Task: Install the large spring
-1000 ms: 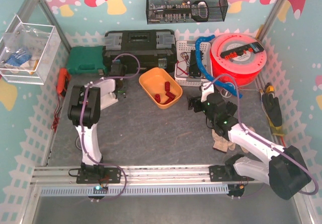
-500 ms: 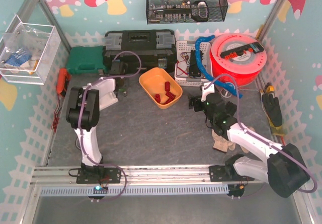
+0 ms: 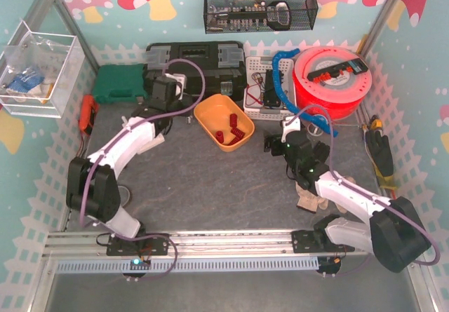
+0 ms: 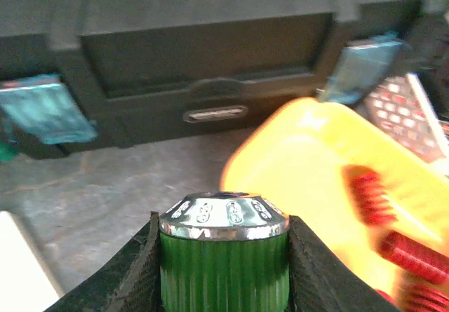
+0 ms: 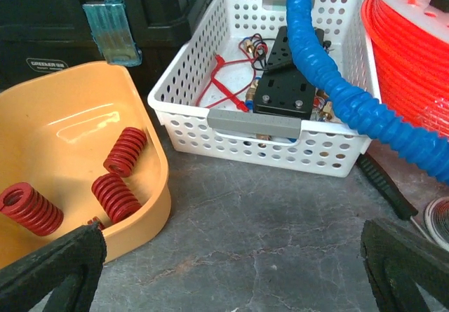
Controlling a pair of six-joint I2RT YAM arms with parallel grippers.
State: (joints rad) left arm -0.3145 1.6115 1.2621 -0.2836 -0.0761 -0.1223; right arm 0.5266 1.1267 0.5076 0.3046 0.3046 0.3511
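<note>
The grey table (image 3: pixel 266 162) between the orange bowl and cloth is clear, so the left gripper should go on carrying the green cylinder past the bowl and let go of it there (image 3: pixel 280 162).
My left gripper (image 4: pixel 223 222) is shut on a green ribbed cylinder with a chrome cap (image 4: pixel 224 270). In the top view it (image 3: pixel 184 107) hovers just left of the orange bowl (image 3: pixel 214 109), in front of the black toolbox. The bowl holds several red springs (image 3: pixel 233 131), seen blurred in the left wrist view (image 4: pixel 370 196) and sharp in the right wrist view (image 5: pixel 125 151). My right gripper (image 5: pixel 228 256) is open and empty, low over the grey table right of the bowl (image 5: pixel 70 126); in the top view it (image 3: pixel 272 144) sits below the white basket.
A black toolbox (image 3: pixel 193 63) stands behind the bowl. A white perforated basket (image 5: pixel 266 126) with parts and a blue hose (image 5: pixel 330 87) stands at the back right, beside a red filament spool (image 3: pixel 330 80). A green case (image 3: pixel 119 84) is at back left. A cloth (image 3: pixel 309 198) lies under the right arm.
My left arm has swung out and reached right, carrying the green cylinder from the toolbox's left front toward the orange bowl. The right arm has hardly moved.
</note>
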